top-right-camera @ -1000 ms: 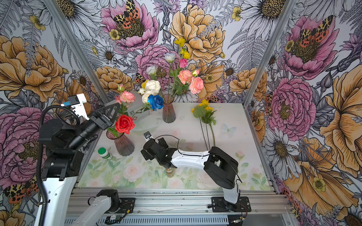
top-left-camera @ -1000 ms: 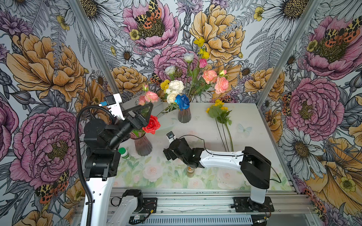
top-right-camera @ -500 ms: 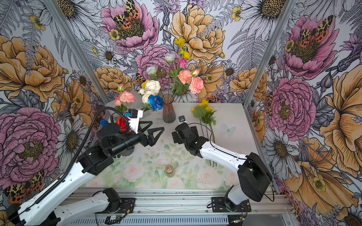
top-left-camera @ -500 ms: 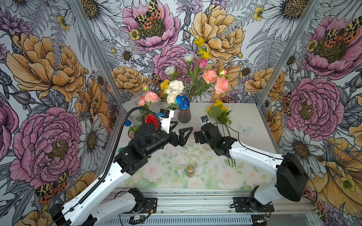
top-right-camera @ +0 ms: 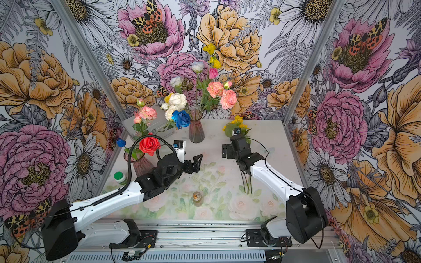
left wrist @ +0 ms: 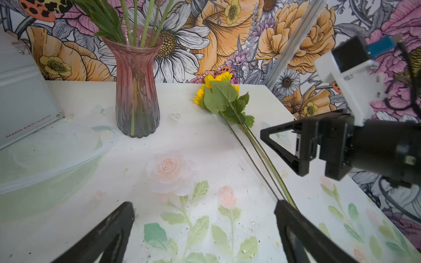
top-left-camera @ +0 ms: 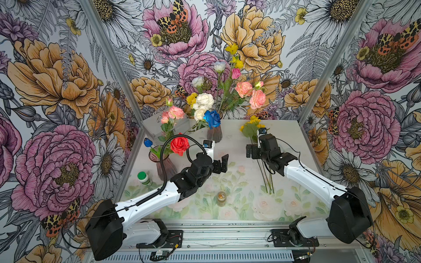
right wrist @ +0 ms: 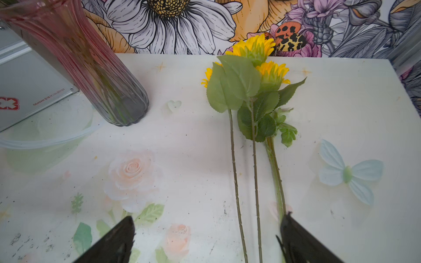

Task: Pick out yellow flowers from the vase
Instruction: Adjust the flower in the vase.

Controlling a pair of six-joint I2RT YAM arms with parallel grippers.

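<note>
The white roses are crowding the small yellow cluster [top-left-camera: 192,98] in the vase. Next, my right gripper pulls those roses [top-left-camera: 204,101] aside before my left gripper reaches in.
The ribbed pink-grey glass vase [top-left-camera: 214,134] [top-right-camera: 196,131] [left wrist: 136,91] [right wrist: 91,68] stands at the back centre and holds white, pink and blue roses. Also in it are the yellow flowers: a tall spray [top-left-camera: 234,54] and a small cluster [top-left-camera: 191,98]. More yellow flowers, sunflowers [top-left-camera: 251,124] [left wrist: 218,84] [right wrist: 255,47], lie flat on the table to its right. My left gripper [top-left-camera: 222,164] [top-right-camera: 196,162] [left wrist: 204,205] hovers open and empty in front of the vase. My right gripper [top-left-camera: 250,152] [top-right-camera: 226,151] [right wrist: 208,219] [left wrist: 284,148] hangs open above the lying stems and holds nothing.
A second vase [top-left-camera: 166,166] with a red rose [top-left-camera: 180,145] stands at the left, beside a green-capped bottle [top-left-camera: 143,178]. A small gold-lidded jar [top-left-camera: 221,198] sits front centre. A metal case [top-left-camera: 164,127] stands at the back left.
The left arm swung down from the left side to the table's middle. The right arm swept from the front centre to the right, over the lying sunflower stems. Both grippers stayed open.
</note>
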